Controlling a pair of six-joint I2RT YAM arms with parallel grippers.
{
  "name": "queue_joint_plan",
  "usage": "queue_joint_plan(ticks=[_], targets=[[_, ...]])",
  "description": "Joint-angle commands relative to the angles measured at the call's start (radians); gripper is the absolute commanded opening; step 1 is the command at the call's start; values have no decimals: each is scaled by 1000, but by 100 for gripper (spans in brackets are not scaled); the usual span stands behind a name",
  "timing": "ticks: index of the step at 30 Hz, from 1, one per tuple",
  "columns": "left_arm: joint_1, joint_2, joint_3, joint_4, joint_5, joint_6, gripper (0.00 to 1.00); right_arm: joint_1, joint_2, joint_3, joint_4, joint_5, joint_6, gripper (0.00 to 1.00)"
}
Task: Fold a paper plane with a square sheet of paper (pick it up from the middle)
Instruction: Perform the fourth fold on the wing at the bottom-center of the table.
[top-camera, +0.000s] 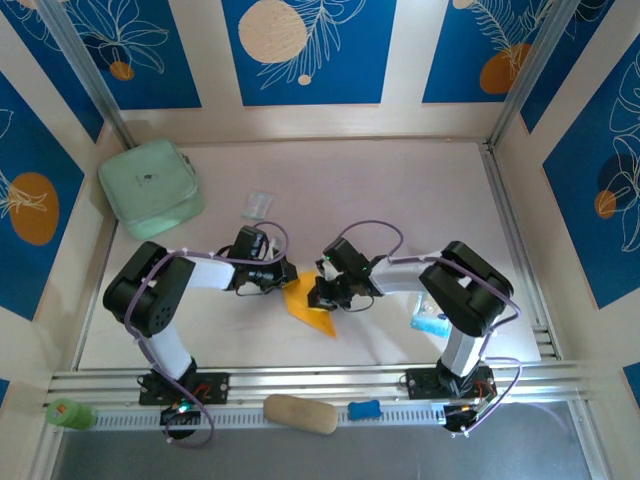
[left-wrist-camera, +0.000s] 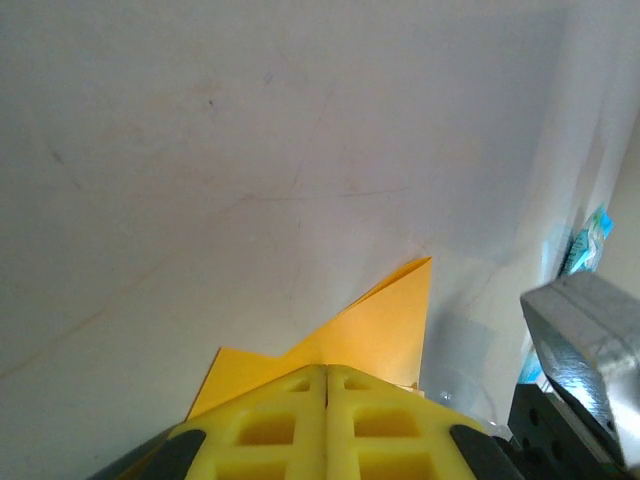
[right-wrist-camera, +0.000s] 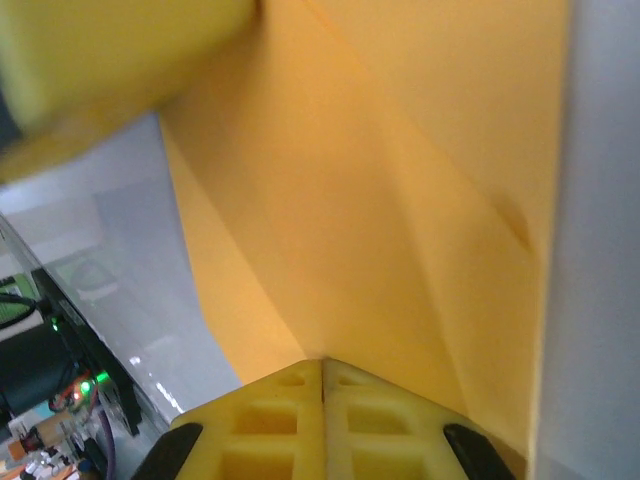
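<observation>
The paper's upper end is blocked by my left gripper ahead of my right gripper, which should therefore turn back and press toward the paper's lower corner.
The square sheet of paper lies on the table between the two arms, orange-yellow and creased to a narrower pointed shape. My left gripper is at its upper left edge. In the left wrist view the yellow fingers are shut together, with the paper spreading out beyond their tips. My right gripper is at the paper's upper right edge, shut too, its tips set against the paper where a crease runs into them. Whether either gripper pinches the paper is not clear.
A mint-green pouch sits at the back left and a small clear wrapper lies near it. A blue-and-white packet lies by the right arm's base. A tan oval lump and a blue piece rest on the front rail.
</observation>
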Motion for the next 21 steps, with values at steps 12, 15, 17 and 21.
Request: queue_joint_plan(ticks=[12,15,17,21], targets=[[12,-1,-25,-36,-43,10,0,70,-195,-264,-60,19,73,0],[12,-6,-26,-40,-47,12,0,73,-241,-295,-59,32,92,0],[12,-6,-25,-40,-47,12,0,72,-272,-295,-74,34,90,0],[12,-4,-30,-34,-47,7,0,66,-313,-251,-114,40,72,0]])
